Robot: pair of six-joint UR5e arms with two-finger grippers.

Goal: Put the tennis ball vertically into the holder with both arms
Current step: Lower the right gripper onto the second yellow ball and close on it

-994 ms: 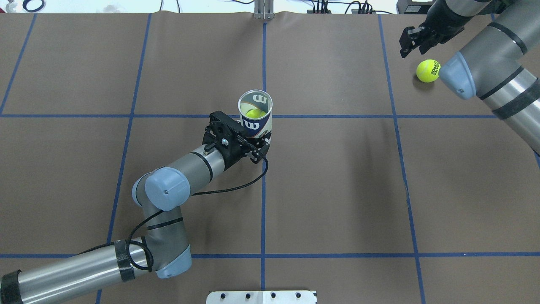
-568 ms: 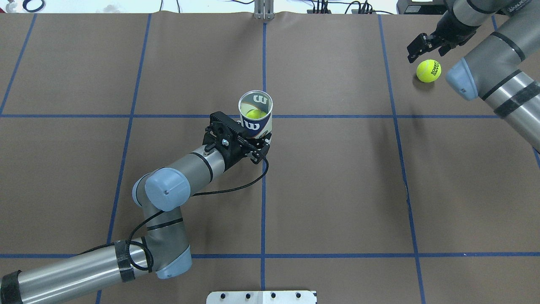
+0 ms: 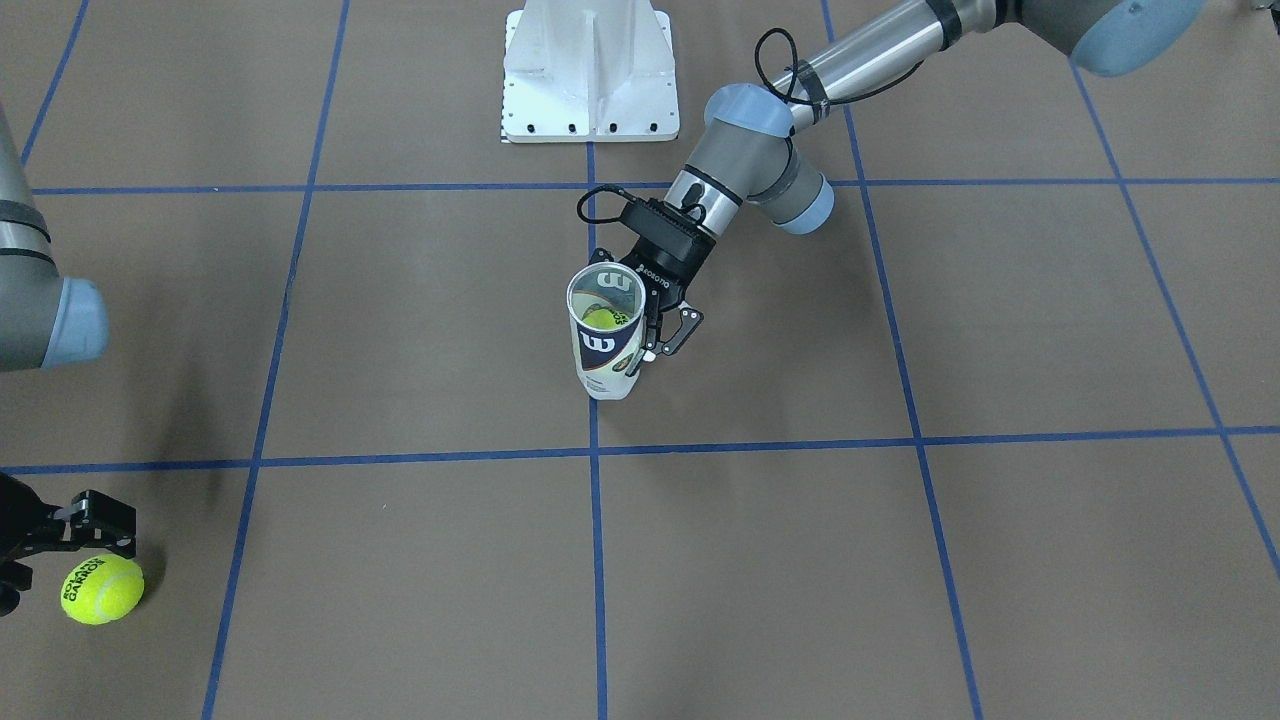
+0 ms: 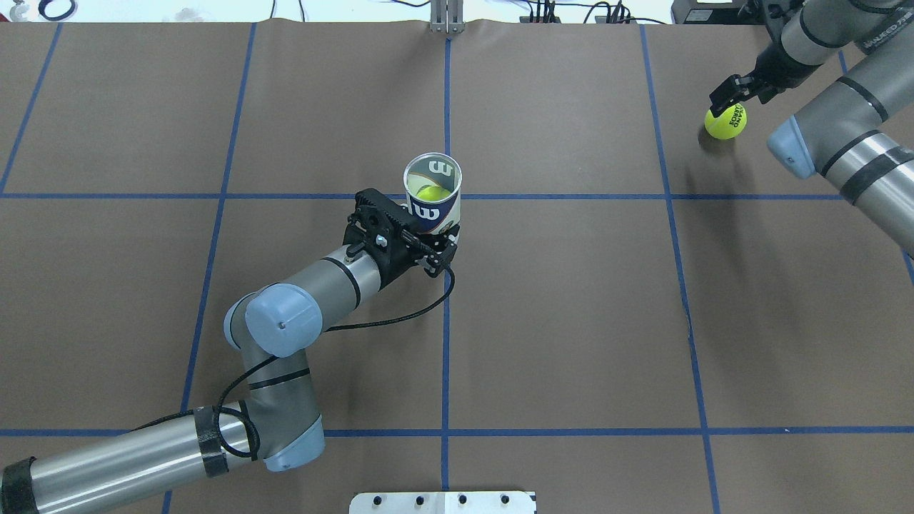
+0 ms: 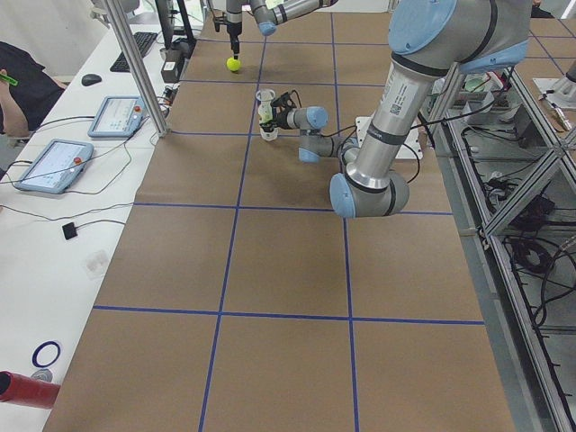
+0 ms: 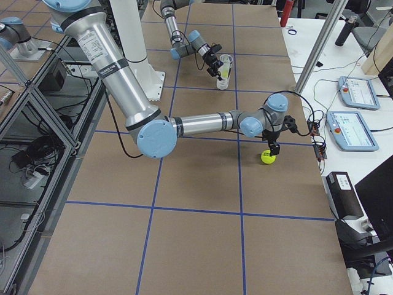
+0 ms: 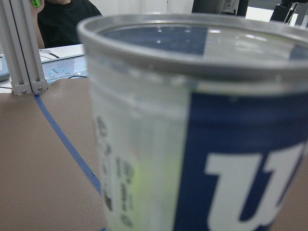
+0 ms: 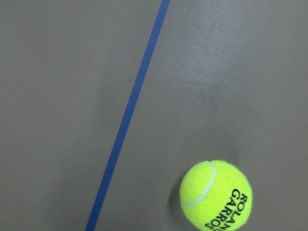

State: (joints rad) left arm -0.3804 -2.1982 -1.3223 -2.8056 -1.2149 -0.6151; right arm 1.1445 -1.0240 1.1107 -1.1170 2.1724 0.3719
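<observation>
My gripper will let go of the loose tennis ball [image 3: 102, 589] at the holder's rim, and it should drop all the way in, because the ball inside [image 3: 605, 318] sits well below that rim.
The holder [image 4: 432, 194], a clear can with a navy-and-white "W" label, stands upright near the table centre with one yellow ball [image 4: 430, 191] inside. It also shows in the front view [image 3: 603, 345] and fills the left wrist view [image 7: 202, 134]. My left gripper [image 4: 433, 241] is shut on the holder's lower part from the near side. A loose yellow tennis ball [image 4: 725, 120] lies on the table at the far right; it also shows in the front view [image 3: 101, 589] and the right wrist view [image 8: 216, 194]. My right gripper [image 4: 740, 96] is open and hovers just above this ball, not touching it.
Brown paper with blue tape lines covers the table [image 4: 571, 321]. A white metal pedestal base [image 3: 588, 70] stands at the robot's side. Operators' tablets [image 5: 54, 166] and cables lie on a side bench beyond the far edge.
My right gripper has moved down and to the right, from beside the loose ball to right over it. The left gripper and the holder have not moved.
</observation>
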